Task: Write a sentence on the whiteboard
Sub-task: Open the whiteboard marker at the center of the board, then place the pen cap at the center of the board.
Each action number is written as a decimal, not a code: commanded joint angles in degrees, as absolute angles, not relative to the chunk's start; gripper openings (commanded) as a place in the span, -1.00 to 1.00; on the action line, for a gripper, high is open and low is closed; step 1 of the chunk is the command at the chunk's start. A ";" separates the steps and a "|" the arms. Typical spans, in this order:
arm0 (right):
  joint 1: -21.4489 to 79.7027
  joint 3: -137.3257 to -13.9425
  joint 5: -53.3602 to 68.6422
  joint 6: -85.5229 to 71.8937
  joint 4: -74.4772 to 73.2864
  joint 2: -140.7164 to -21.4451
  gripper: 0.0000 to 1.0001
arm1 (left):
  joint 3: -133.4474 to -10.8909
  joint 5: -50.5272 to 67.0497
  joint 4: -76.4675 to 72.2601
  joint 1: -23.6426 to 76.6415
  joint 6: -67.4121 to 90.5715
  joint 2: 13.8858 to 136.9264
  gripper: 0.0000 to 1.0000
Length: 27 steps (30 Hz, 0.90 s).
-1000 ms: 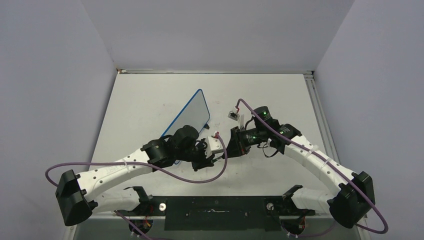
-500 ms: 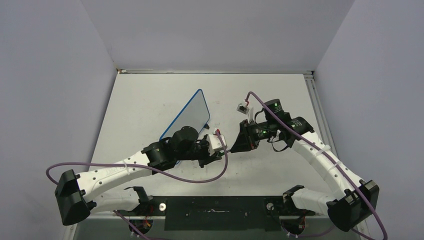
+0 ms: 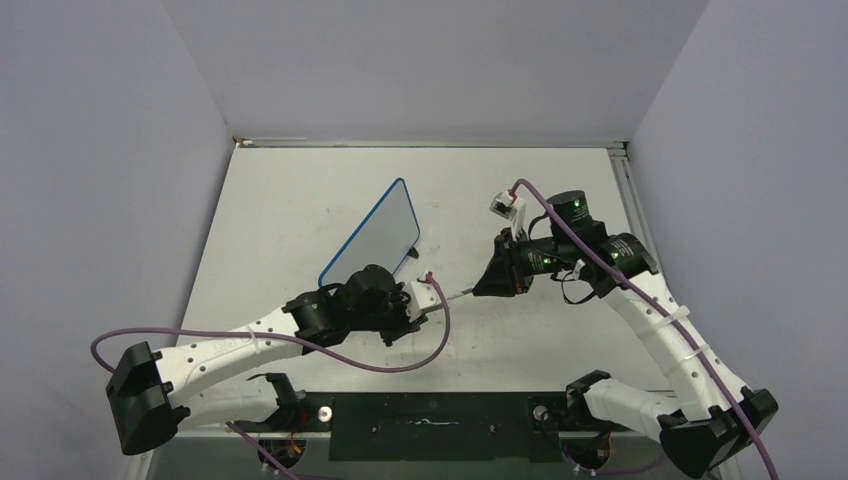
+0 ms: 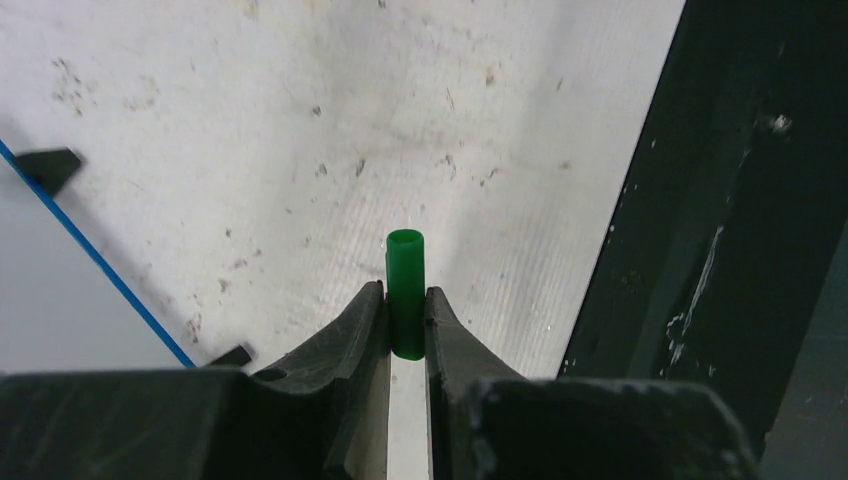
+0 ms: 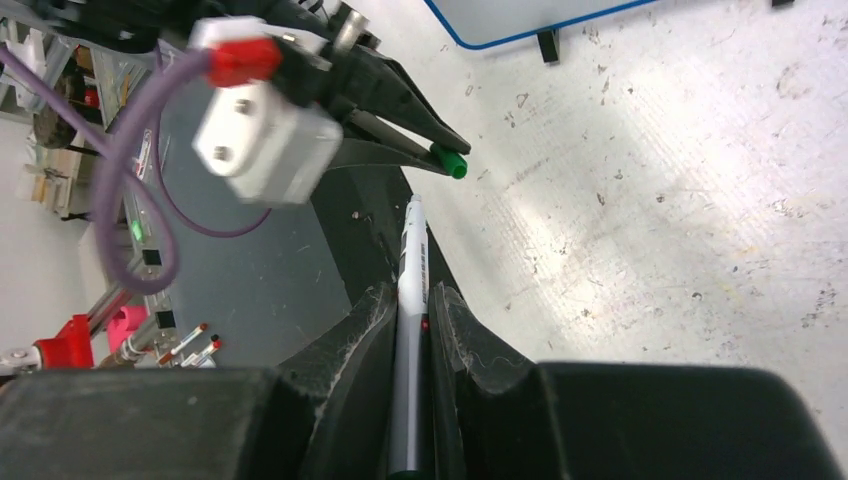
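Note:
The whiteboard lies crooked (image 3: 378, 238) while the green marker cap fills my left gripper, so next I put the cap down and turn the whiteboard by its foot (image 5: 548, 47).
The whiteboard (image 3: 375, 235) with its blue frame lies at mid-left of the table, and I see no green handwriting on it. Its edge shows in the left wrist view (image 4: 70, 310) and the right wrist view (image 5: 530, 18). My left gripper (image 3: 432, 302) (image 4: 405, 300) is shut on a green marker cap (image 4: 405, 285), which also shows in the right wrist view (image 5: 450, 163). My right gripper (image 3: 487, 285) (image 5: 410, 298) is shut on the white-grey marker (image 5: 412, 255). The marker's uncapped tip points at the cap across a short gap.
A black mounting plate (image 3: 430, 412) runs along the near table edge and shows as a dark strip in the left wrist view (image 4: 720, 200). A metal rail (image 3: 632, 215) lines the right edge. Grey walls enclose the table. The scuffed tabletop (image 5: 680, 200) lies under both grippers.
The two grippers were together at the marker. The right gripper has pulled back to the right with the marker, leaving the green cap in the left gripper.

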State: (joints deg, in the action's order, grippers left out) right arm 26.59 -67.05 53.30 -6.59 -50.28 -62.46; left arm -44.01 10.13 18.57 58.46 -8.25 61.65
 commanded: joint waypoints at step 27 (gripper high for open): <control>26.62 -53.45 21.94 -16.89 -28.08 -51.02 -0.89 | -41.05 -8.93 0.97 64.08 26.14 72.22 -0.97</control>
State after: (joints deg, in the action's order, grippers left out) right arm 26.61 -55.13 30.96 -13.80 -36.91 -52.90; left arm -39.99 -0.89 8.62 62.24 17.58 66.22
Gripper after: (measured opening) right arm 0.151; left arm 0.111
